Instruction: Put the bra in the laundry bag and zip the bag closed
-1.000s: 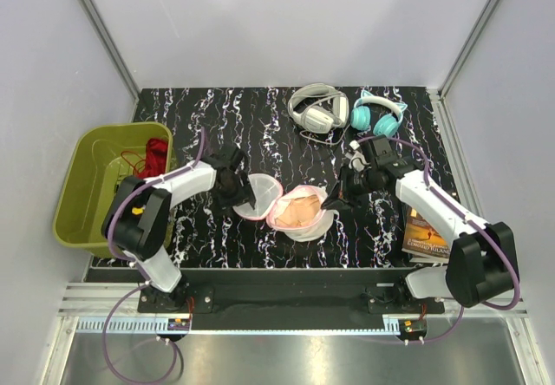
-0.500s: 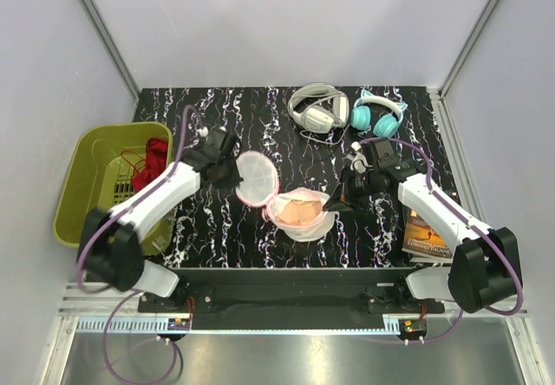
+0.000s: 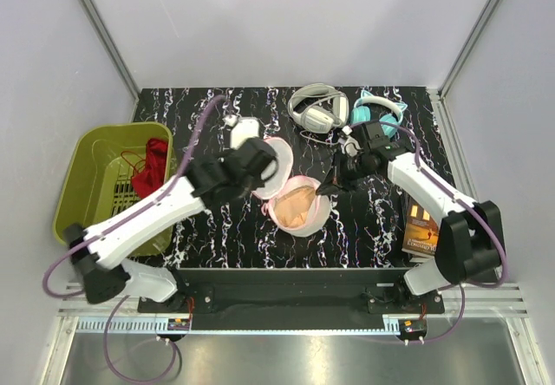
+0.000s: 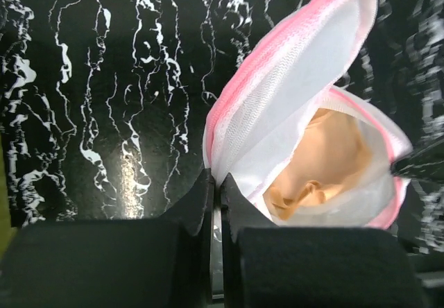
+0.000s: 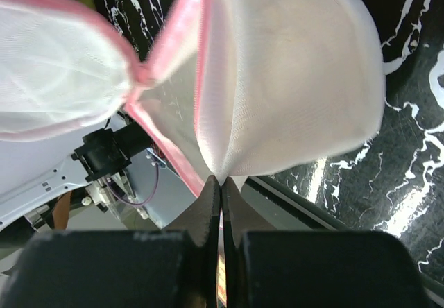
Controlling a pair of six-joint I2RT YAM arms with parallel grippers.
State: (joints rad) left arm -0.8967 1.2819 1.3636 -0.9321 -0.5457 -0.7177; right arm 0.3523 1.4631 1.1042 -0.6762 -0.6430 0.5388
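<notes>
My left gripper should go on folding the lid over the laundry bag's opening [image 3: 301, 201] before it lets go there, because the bra is inside the laundry bag [image 3: 295, 208] and my right gripper is holding its rim.
The laundry bag [image 3: 299, 216], white mesh with pink zipper trim, sits mid-table with its lid [image 3: 276, 161] raised and tilted over the lower half. The peach-orange bra [image 3: 297, 201] lies inside it, also visible through the opening in the left wrist view [image 4: 326, 159]. My left gripper [image 4: 216, 180] is shut on the lower edge of the lid [image 4: 298, 72], at the bag's left side [image 3: 264, 175]. My right gripper [image 5: 222, 182] is shut on a pinch of the bag's white mesh [image 5: 291, 79], at the bag's right rim [image 3: 328, 187].
An olive-green basket [image 3: 91, 190] with a dark red garment [image 3: 154, 161] stands at the left table edge. White headphones [image 3: 318, 107] and teal headphones [image 3: 377, 114] lie at the back. A book [image 3: 425, 229] lies at the right, under the right arm.
My left gripper shut on the flat-lying lid, then lifted and tilted it up. My right gripper stayed shut on the bag's right rim, shifting slightly back.
</notes>
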